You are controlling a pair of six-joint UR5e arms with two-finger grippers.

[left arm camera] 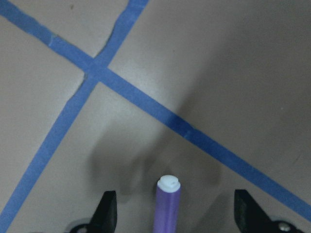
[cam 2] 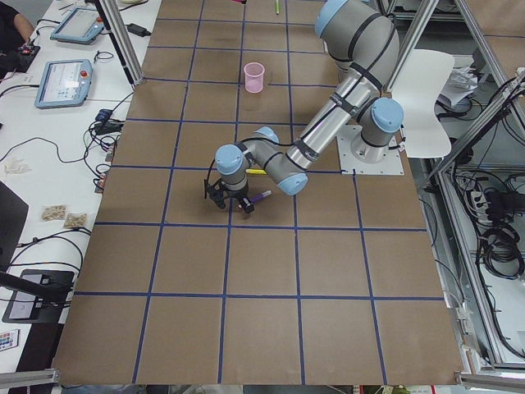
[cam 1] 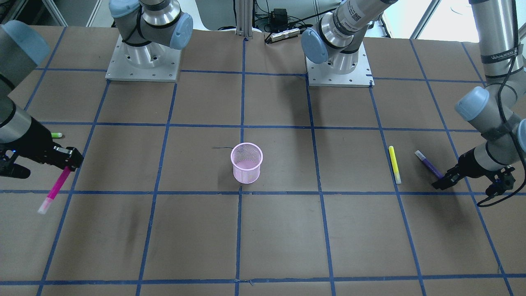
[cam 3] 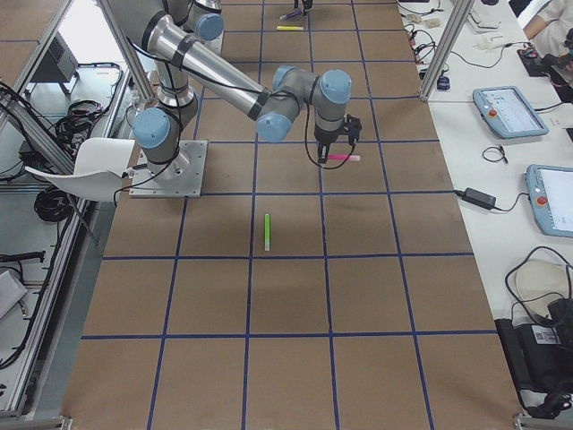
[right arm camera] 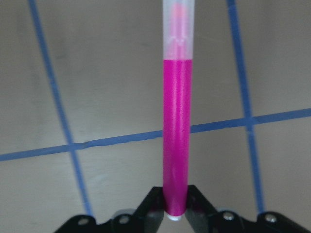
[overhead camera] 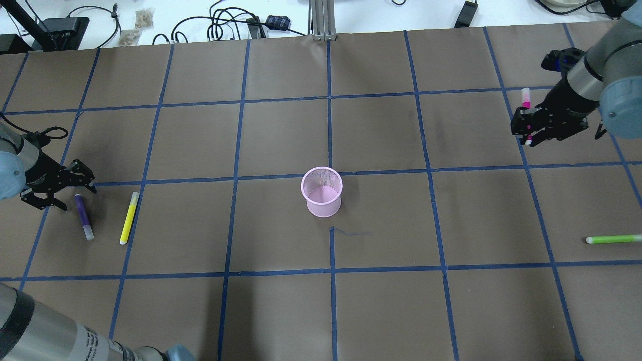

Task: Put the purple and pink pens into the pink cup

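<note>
The purple pen (cam 1: 429,164) will lean on the cup's rim when I put it in, because the pink cup's opening (cam 1: 247,154) is much wider than the pen.
The pink mesh cup (cam 1: 246,162) stands upright at the table's middle, also in the overhead view (overhead camera: 322,192). My right gripper (overhead camera: 526,129) is shut on one end of the pink pen (overhead camera: 525,100), which sticks out past the fingertips (right arm camera: 176,141) and appears lifted off the table (cam 1: 55,189). The purple pen (overhead camera: 83,215) lies flat on the table. My left gripper (overhead camera: 72,195) is open, low over the pen's far end, with the pen (left arm camera: 167,206) between its two fingers (left arm camera: 108,213), not touching them.
A yellow pen (overhead camera: 129,217) lies just beside the purple one, toward the cup. A green pen (overhead camera: 613,239) lies on the robot's right side, nearer the robot than my right gripper. Blue tape lines grid the brown table. Cables lie past the far edge.
</note>
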